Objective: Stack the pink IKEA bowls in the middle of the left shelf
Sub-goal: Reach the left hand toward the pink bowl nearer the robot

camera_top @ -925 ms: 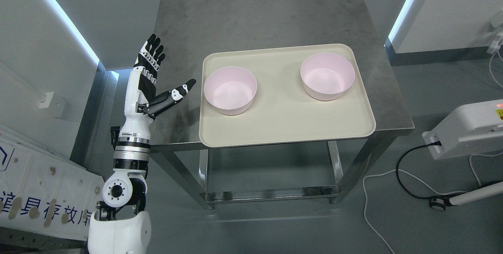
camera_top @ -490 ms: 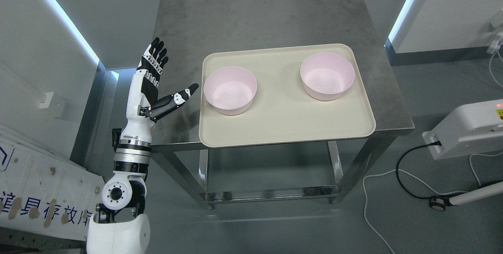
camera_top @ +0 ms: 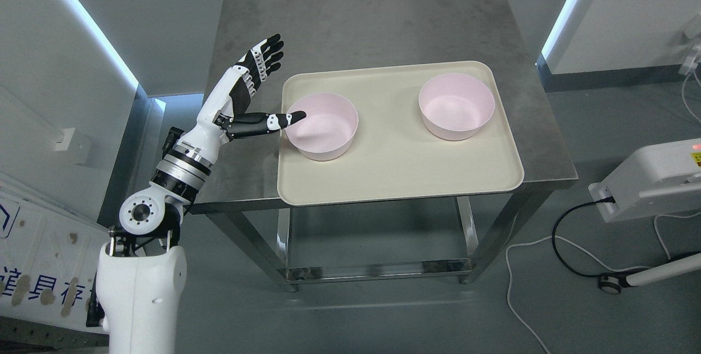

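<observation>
The pink bowl (camera_top: 322, 127) beneath the robot's thumb should sit deep inside when the robot lowers it into the other bowl (camera_top: 457, 107), because both empty bowls get narrower toward their bases.
Two pink bowls stand upright and apart on a cream tray (camera_top: 394, 178) on a steel table. The left bowl (camera_top: 326, 129) sits near the tray's left edge, the right bowl (camera_top: 456, 106) near its far right corner. My left hand (camera_top: 274, 83) hovers just left of the left bowl, open, with fingers (camera_top: 265, 55) spread toward the far side and the thumb tip over the bowl's near-left rim. It holds nothing. The right arm does not show.
The steel table (camera_top: 356, 20) has bare surface behind the tray and a lower shelf (camera_top: 378, 269) beneath. A white device (camera_top: 651, 178) with cables lies on the floor at right. A white printed panel (camera_top: 49, 266) leans at lower left.
My left arm has swung right and forward, bringing the open hand from beside the table's left edge up to the left bowl. The bowls and tray have not moved.
</observation>
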`<state>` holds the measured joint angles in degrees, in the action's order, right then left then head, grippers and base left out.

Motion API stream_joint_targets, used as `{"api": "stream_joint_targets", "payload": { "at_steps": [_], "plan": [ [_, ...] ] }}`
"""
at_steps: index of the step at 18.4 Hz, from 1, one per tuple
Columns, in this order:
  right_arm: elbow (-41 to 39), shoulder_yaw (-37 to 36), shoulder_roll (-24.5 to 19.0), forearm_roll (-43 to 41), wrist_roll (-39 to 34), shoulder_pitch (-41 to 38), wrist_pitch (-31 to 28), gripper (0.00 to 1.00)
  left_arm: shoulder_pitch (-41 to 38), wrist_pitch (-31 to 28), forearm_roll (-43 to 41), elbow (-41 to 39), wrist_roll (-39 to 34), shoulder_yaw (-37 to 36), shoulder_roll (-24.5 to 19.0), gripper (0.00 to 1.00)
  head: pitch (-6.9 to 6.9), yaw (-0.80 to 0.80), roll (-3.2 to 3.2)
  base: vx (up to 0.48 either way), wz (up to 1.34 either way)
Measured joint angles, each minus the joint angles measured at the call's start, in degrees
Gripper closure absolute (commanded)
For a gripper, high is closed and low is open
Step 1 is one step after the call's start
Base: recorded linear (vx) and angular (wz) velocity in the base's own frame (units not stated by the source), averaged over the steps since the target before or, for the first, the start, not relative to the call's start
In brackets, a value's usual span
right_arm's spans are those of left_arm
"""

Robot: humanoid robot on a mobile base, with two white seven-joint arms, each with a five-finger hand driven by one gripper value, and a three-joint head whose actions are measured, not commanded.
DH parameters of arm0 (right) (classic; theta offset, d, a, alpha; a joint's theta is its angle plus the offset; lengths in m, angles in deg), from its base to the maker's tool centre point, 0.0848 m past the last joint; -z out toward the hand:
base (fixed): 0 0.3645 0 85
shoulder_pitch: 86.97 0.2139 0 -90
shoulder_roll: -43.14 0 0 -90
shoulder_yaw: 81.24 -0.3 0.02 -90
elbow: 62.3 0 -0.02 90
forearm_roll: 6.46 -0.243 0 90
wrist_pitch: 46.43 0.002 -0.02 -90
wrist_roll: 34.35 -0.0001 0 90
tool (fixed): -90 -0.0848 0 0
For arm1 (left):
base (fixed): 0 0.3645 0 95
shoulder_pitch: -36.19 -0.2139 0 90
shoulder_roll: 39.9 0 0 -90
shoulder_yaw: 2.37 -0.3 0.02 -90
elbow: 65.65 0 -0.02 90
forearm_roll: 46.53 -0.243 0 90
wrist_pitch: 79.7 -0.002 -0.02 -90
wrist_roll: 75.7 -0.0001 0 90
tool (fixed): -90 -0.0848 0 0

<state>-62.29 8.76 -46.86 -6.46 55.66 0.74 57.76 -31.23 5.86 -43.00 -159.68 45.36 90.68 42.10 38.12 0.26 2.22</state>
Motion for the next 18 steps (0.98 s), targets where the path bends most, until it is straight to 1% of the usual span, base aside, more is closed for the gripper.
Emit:
{"api": "stream_joint_targets", "payload": {
  "at_steps": [2, 5, 8, 11, 13, 16, 18],
  "plan": [
    [0.00, 0.00, 0.00, 0.00, 0.00, 0.00, 0.00, 0.00, 2.13, -4.41, -0.88, 1.08, 0.64, -1.10, -1.23, 0.07, 0.00, 0.00, 0.00, 0.000, 0.00],
    [0.00, 0.00, 0.00, 0.00, 0.00, 0.00, 0.00, 0.00, 4.19, -6.93, -2.04, 2.69, 1.26, -2.59, -2.50, 0.07, 0.00, 0.00, 0.00, 0.000, 0.00],
    [0.00, 0.00, 0.00, 0.00, -0.01, 0.00, 0.00, 0.00, 5.28, -7.66, -2.69, 4.23, 4.69, -4.12, -3.41, 0.14, 0.00, 0.00, 0.00, 0.000, 0.00],
    [0.00, 0.00, 0.00, 0.00, -0.01, 0.00, 0.00, 0.00, 5.82, -7.83, -3.50, 5.35, 7.67, -5.26, -3.97, 0.17, 0.00, 0.00, 0.00, 0.000, 0.00],
    [0.00, 0.00, 0.00, 0.00, -0.01, 0.00, 0.00, 0.00, 6.09, -7.85, -4.70, 6.02, 8.45, -5.99, -4.16, 0.19, 0.00, 0.00, 0.00, 0.000, 0.00],
    [0.00, 0.00, 0.00, 0.00, -0.01, 0.00, 0.00, 0.00, 6.91, -7.88, -6.63, 7.19, 8.86, -7.03, -4.23, 0.29, 0.00, 0.00, 0.00, 0.000, 0.00],
    [0.00, 0.00, 0.00, 0.00, -0.01, 0.00, 0.00, 0.00, 7.84, -8.00, -7.73, 8.10, 8.97, -7.69, -4.23, 0.32, 0.00, 0.00, 0.00, 0.000, 0.00]
  ]
}}
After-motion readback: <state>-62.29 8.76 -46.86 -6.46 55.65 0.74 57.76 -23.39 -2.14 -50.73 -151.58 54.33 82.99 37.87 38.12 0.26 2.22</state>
